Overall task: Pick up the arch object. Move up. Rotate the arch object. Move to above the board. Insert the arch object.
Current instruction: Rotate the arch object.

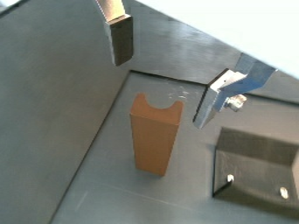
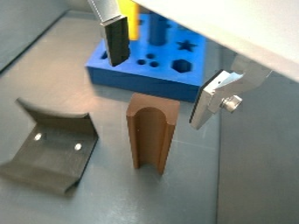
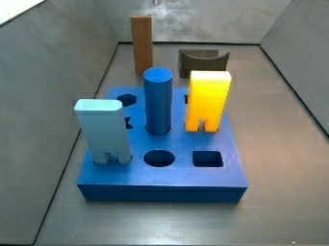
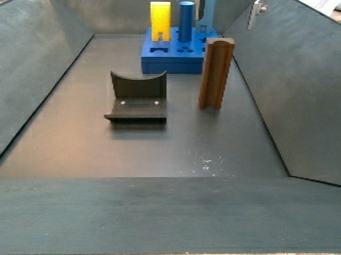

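I expect the arch object's slot to be hidden at the board's far corner, because the yellow block (image 3: 209, 100) covers that corner from view and the holes that show have other shapes.
The arch object (image 1: 156, 136) is a tall brown slab with a curved notch in its top, standing upright on the grey floor. It also shows in the other wrist view (image 2: 152, 131) and in both side views (image 3: 141, 45) (image 4: 216, 72). My gripper (image 1: 163, 87) hangs open above it, one finger (image 1: 121, 39) and the other (image 1: 219, 98) apart on either side, touching nothing. The blue board (image 2: 128, 77) lies just beyond the arch object, and a side view shows it (image 3: 167, 184) with round and square holes.
A yellow block (image 3: 210, 99), a blue cylinder (image 3: 157, 99) and a pale blue block (image 3: 100, 130) stand in the board. The dark fixture (image 4: 136, 97) sits on the floor beside the arch object. Grey walls (image 4: 40, 90) enclose the floor.
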Controlling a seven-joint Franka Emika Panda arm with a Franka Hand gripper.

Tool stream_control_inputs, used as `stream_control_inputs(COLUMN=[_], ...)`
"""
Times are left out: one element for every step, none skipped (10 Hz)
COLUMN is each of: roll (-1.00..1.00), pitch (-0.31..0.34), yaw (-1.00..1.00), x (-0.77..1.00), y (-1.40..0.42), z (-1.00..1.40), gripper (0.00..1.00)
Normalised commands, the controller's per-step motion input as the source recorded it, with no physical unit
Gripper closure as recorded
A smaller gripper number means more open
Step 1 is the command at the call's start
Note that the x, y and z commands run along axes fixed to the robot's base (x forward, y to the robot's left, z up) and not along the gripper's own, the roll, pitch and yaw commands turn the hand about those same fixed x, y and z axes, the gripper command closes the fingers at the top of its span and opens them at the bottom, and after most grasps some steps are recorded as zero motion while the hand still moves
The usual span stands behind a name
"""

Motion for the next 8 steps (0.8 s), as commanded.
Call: stream_control_inputs(roll=[-0.01, -0.01, -0.01, -0.02, -0.02, -0.02, -0.02, -0.02], pitch=[0.031, 0.039, 0.043, 0.056, 0.062, 0.061, 0.060, 0.059], yaw=[1.00, 1.00, 1.00, 1.00, 0.98, 0.64, 0.32, 0.18], x=[0.03, 0.03, 0.03, 0.03, 0.03, 0.03, 0.04, 0.00], y=[0.00, 0.00, 0.00, 0.00, 0.00, 0.00, 0.00, 0.00], z=[-0.02, -0.02, -0.01, -0.01, -0.01, -0.01, -0.01, -1.00], gripper=[0.00, 0.00, 0.00, 0.00, 0.00, 0.00, 0.00, 0.00])
